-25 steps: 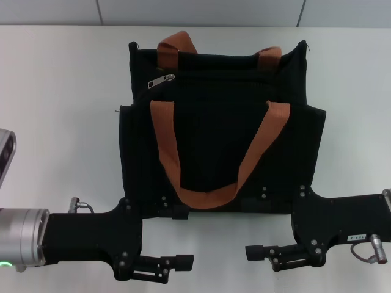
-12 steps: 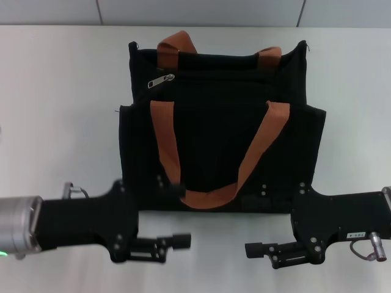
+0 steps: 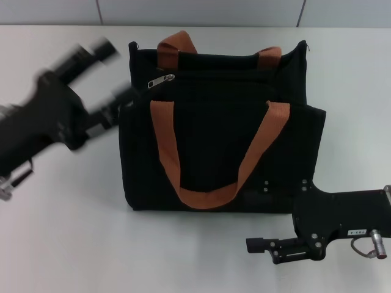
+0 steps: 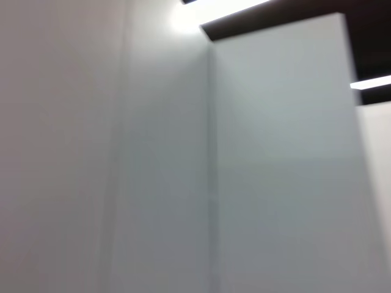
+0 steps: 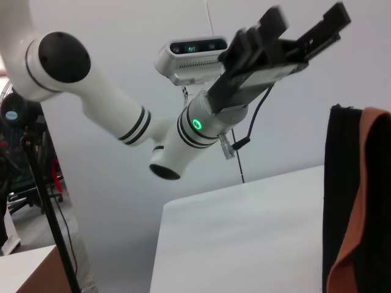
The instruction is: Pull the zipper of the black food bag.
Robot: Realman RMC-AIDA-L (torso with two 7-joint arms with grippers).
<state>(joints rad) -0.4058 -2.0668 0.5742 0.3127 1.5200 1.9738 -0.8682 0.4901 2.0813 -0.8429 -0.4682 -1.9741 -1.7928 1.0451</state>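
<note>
My raised left gripper should come down and pinch the bag's corner [image 3: 129, 99] beside the zipper, as that corner lies loose below it. My right gripper will take the zipper [image 3: 161, 80] after that.
The black food bag [image 3: 223, 137] stands upright in the middle of the white table, one of its orange-brown handles [image 3: 177, 165] hanging over the front panel. Near the bag's top left corner sits the small silver zipper [image 3: 162, 80], tab pointing left. My left gripper [image 3: 116, 70] is raised at the bag's upper left edge, blurred by motion, open and holding nothing; it is just left of the zipper, not touching it. The right wrist view also shows the left gripper [image 5: 303, 21] open in the air, and one edge of the bag [image 5: 336, 201]. My right gripper [image 3: 250, 245] rests at the bag's near right corner.
The white table [image 3: 67, 232] extends on all sides of the bag. A grey wall panel [image 3: 201, 12] runs behind the table. The left wrist view shows only wall and ceiling.
My left arm has swung from the table's front edge up and back to the bag's upper left corner. The right arm has barely moved. The bag stands as before.
</note>
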